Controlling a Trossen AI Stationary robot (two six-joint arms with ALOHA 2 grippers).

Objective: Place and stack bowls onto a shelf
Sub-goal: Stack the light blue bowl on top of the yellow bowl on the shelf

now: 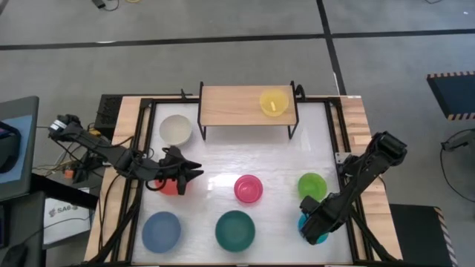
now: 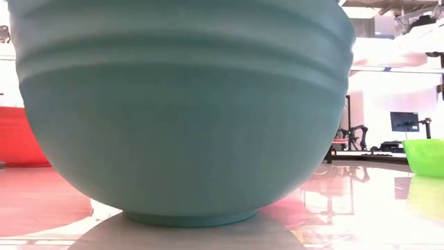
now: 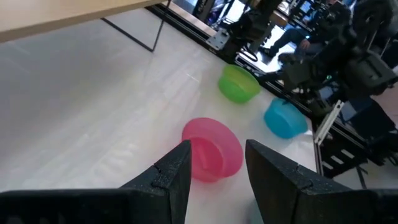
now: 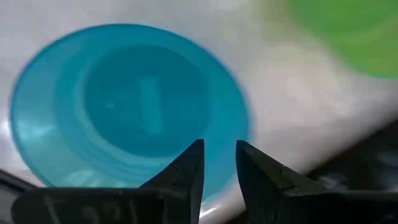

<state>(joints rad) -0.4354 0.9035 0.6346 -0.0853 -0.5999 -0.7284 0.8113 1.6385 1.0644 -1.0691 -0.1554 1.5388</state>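
Observation:
The cyan bowl (image 4: 148, 102) is far away from my left gripper. So next my right gripper closes around its rim (image 4: 247, 121), lifts the bowl and passes it over for stacking.
The light-wood shelf (image 1: 230, 105) stands at the table's far side with the yellow bowl (image 1: 274, 102) on it. On the table rest the white (image 1: 175, 130), red (image 1: 171, 185), pink (image 1: 248, 189), lime green (image 1: 312, 185), light blue (image 1: 162, 231), dark green (image 1: 235, 230) and cyan (image 1: 318, 236) bowls. My left gripper (image 1: 194, 172) is open over the red bowl, its fingers pointing toward the pink bowl (image 3: 211, 149). My right gripper (image 4: 219, 163) is open by a narrow gap, pointing down over the right rim of the cyan bowl (image 4: 124, 112). It hides most of that bowl from above.
A black frame (image 1: 141, 148) runs around the white tabletop, with wooden borders outside it. The dark green bowl (image 2: 184, 111) fills the low view, with the red bowl (image 2: 21, 135) and the lime green bowl (image 2: 427, 156) at its sides. The shelf has bare board left of the yellow bowl.

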